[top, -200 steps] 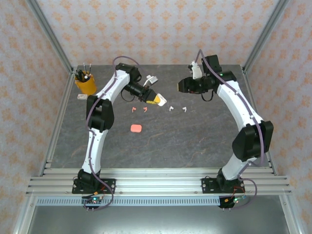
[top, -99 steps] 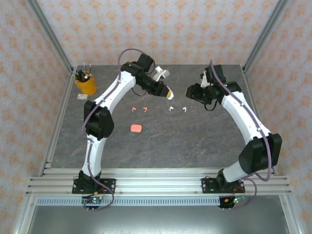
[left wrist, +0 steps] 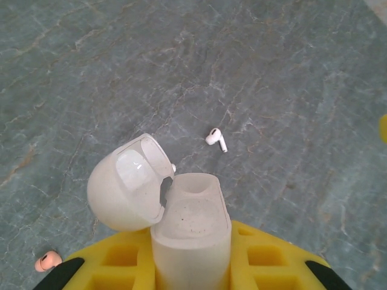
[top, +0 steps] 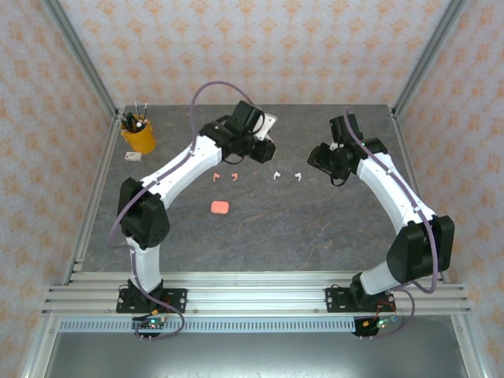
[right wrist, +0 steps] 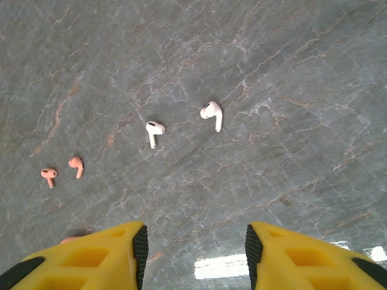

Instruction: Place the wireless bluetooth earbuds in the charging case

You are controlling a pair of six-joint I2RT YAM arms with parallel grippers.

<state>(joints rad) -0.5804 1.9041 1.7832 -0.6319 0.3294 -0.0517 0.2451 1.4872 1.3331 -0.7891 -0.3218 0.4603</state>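
My left gripper should pull the open white charging case [left wrist: 191, 219] back before my right gripper takes a white earbud [top: 276, 175], because the case is hovering close behind the white earbuds.
My left gripper [left wrist: 190, 257] is shut on the white charging case [left wrist: 192, 226], whose lid [left wrist: 126, 192] hangs open to the left. Seen from above, that gripper [top: 264, 146] hovers just behind the earbuds. Two white earbuds [top: 276, 175] [top: 298, 175] and two coral-pink earbuds [top: 215, 176] [top: 235, 175] lie in a row on the table. One white earbud [left wrist: 216, 138] lies beyond the case and a coral one [left wrist: 47, 261] sits at the lower left. My right gripper [top: 318, 157] [right wrist: 195, 251] is open and empty, short of the white earbuds [right wrist: 154, 130] [right wrist: 212, 113] and the coral pair [right wrist: 76, 164] [right wrist: 49, 174].
A shut coral-pink case [top: 220, 207] lies nearer the arms' bases, left of centre. A yellow cup of pens [top: 138, 135] and a small white block [top: 131, 157] stand at the back left. The grey marbled tabletop [top: 315, 228] is framed by aluminium rails.
The left arm swung its wrist back and to the right, carrying the white case. The right gripper came forward and down toward the white earbuds, still open.
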